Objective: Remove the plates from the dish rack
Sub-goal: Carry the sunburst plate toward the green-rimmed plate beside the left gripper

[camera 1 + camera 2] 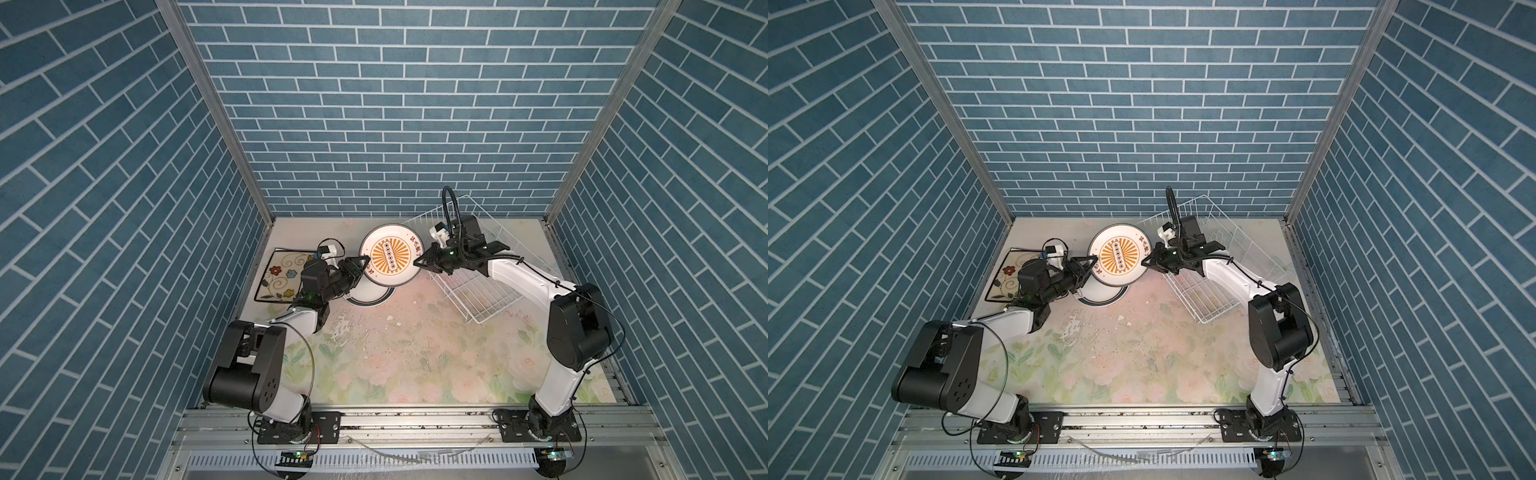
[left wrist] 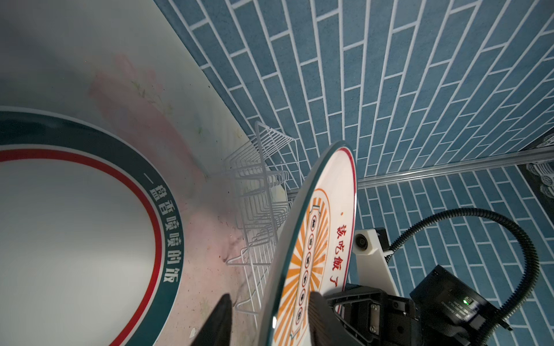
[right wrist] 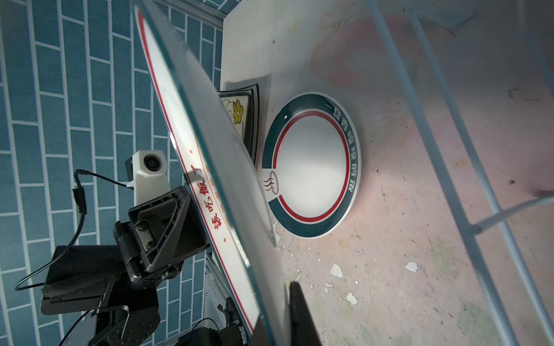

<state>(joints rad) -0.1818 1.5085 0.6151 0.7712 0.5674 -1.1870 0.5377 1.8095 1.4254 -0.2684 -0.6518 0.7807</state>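
Observation:
The teal-rimmed plate [image 1: 373, 296] is closer to my left gripper, so next my left gripper closes on the sunburst plate's rim [image 1: 362, 249] before my right gripper opens and moves back.
A round white plate with an orange sunburst centre [image 1: 390, 259] [image 1: 1119, 259] [image 2: 314, 254] [image 3: 186, 134] hangs tilted above the table between my two grippers. My right gripper [image 1: 417, 262] [image 1: 1144, 262] [image 3: 278, 287] is shut on its right rim. My left gripper [image 1: 365, 262] [image 1: 1090, 264] [image 2: 271, 296] straddles the opposite rim, open: one finger [image 2: 317, 311] lies on the printed face, the other [image 2: 217, 317] stands off the underside. The white wire dish rack [image 1: 478, 291] [image 1: 1204, 299] [image 2: 260, 191] [image 3: 449, 179] sits at the back right, partly under my right arm.
A round teal-rimmed plate [image 1: 370, 297] [image 1: 1100, 297] [image 2: 75, 224] [image 3: 311, 167] lies flat on the table just below the held plate. A square black-rimmed floral plate [image 1: 282, 276] [image 1: 1007, 278] [image 3: 239, 113] lies at the back left. Blue brick walls enclose three sides.

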